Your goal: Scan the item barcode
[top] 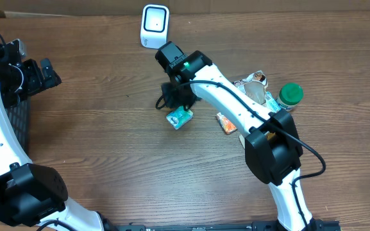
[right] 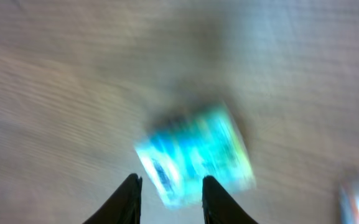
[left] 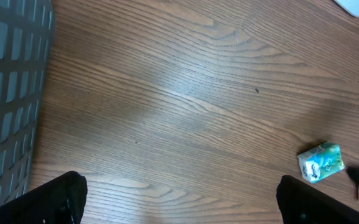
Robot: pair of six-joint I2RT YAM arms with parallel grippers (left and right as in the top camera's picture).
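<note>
The packet lies slanted below the half-closed fingers of the robot's right gripper, so the robot should open them and grab the packet by its end near the orange packet.
The item, a small teal and white packet, lies on the wooden table just below my right gripper. In the right wrist view the packet is blurred by motion. My right gripper stands over its near edge, with its fingers a little apart and not pressing on the packet. The white barcode scanner stands at the far edge of the table, its face lit. My left gripper is at the far left, wide open and empty. The packet shows far off to the right of it.
A green-lidded bottle, a printed pouch and a small orange packet lie to the right of the right gripper. A grey mesh basket stands at the table's left edge.
</note>
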